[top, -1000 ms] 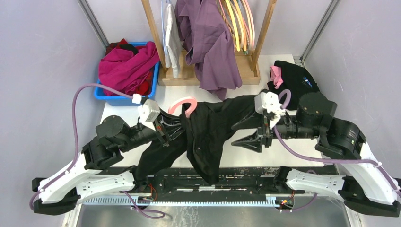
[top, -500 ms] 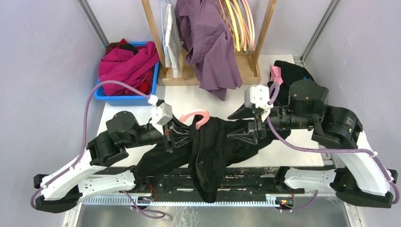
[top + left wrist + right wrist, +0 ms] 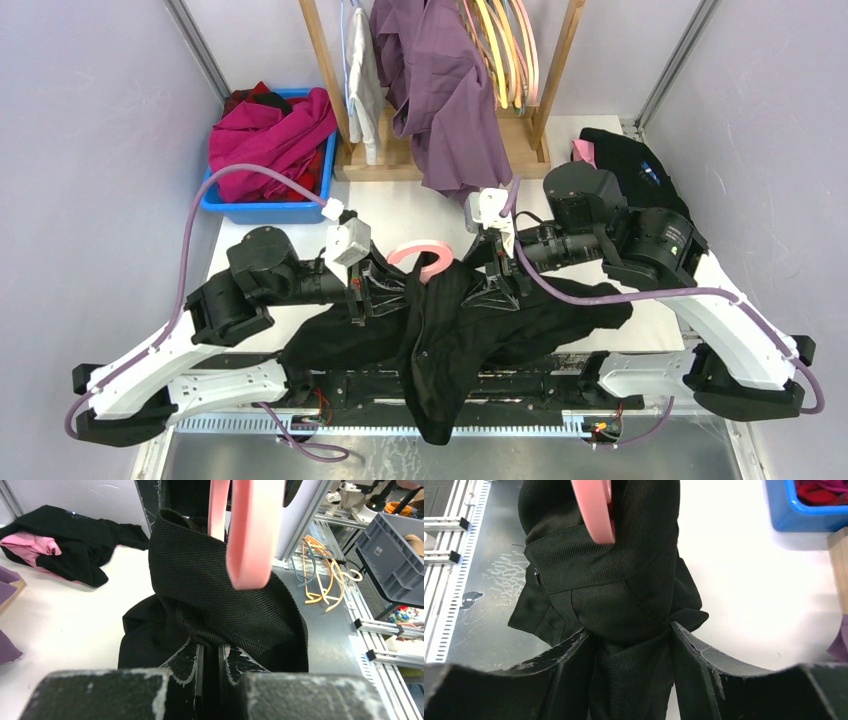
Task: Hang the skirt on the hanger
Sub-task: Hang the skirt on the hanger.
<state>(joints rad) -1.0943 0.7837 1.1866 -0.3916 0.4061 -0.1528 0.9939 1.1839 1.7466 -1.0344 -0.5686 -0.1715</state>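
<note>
A fold of skirt (image 3: 207,636) is pinned below the hook by my left gripper, so my left gripper should open and move away before my right gripper takes the hanger to the rack (image 3: 556,68).
The black skirt (image 3: 450,320) hangs in a bunch over the pink hanger (image 3: 425,255), whose hook sticks up at table centre between the two arms. Part of the skirt trails over the near table edge and part lies spread to the right. My left gripper (image 3: 385,290) is shut on a fold of skirt (image 3: 225,590) just below the hanger's hook (image 3: 250,540). My right gripper (image 3: 490,285) faces it from the right. Its jaws stand open (image 3: 626,630) with a thick wad of skirt (image 3: 614,580) between them, touching both fingertips. The hanger's body is hidden under the cloth.
A blue bin (image 3: 215,195) of red and magenta clothes sits back left. A wooden rack (image 3: 325,80) behind holds a purple garment (image 3: 450,100) and spare hangers (image 3: 505,50). A pile of black and pink clothes (image 3: 620,160) lies back right.
Both grippers have moved toward each other at table centre. The right one travelled left up to the hanger, and the skirt that was stretched toward it now lies slack on the table.
</note>
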